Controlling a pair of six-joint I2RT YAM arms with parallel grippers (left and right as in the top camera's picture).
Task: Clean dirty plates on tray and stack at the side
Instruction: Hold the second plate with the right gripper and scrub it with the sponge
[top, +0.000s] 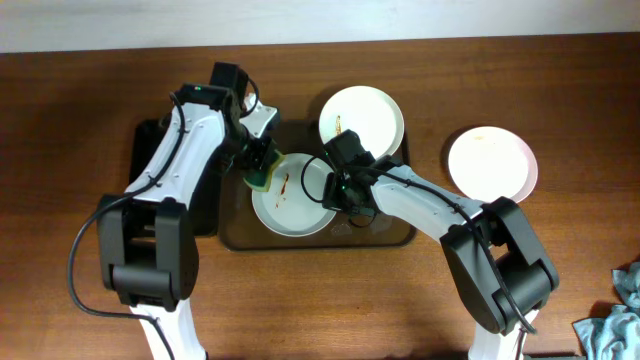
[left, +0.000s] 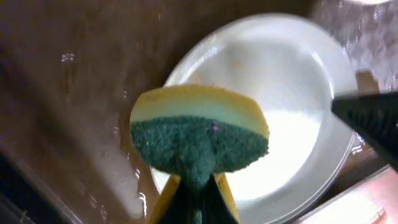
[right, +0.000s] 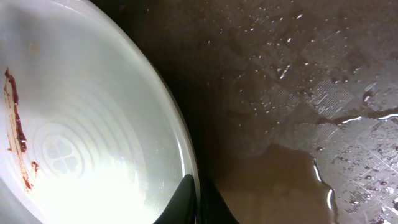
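Observation:
The sponge is hanging over the plate's rim (top: 260, 186), away from the brown-red smear, so next my left gripper brings the sponge down inside the plate and wipes the smear (top: 284, 187).
A white plate (top: 290, 205) with a brown-red smear lies on the dark-brown tray (top: 390, 235). My left gripper (top: 262, 170) is shut on a yellow-and-green sponge (left: 199, 134) held over the plate's left rim (left: 292, 68). My right gripper (top: 338, 192) is shut on the plate's right rim (right: 186, 168); the smear (right: 15, 118) shows in the right wrist view. A second smeared plate (top: 362, 115) sits at the tray's back right. A third plate (top: 490, 162) lies on the table right of the tray.
A narrow black tray (top: 150, 150) lies left of the brown tray, under my left arm. A blue-grey cloth (top: 615, 320) sits at the table's front right corner. The tray floor (right: 311, 93) is wet with a puddle.

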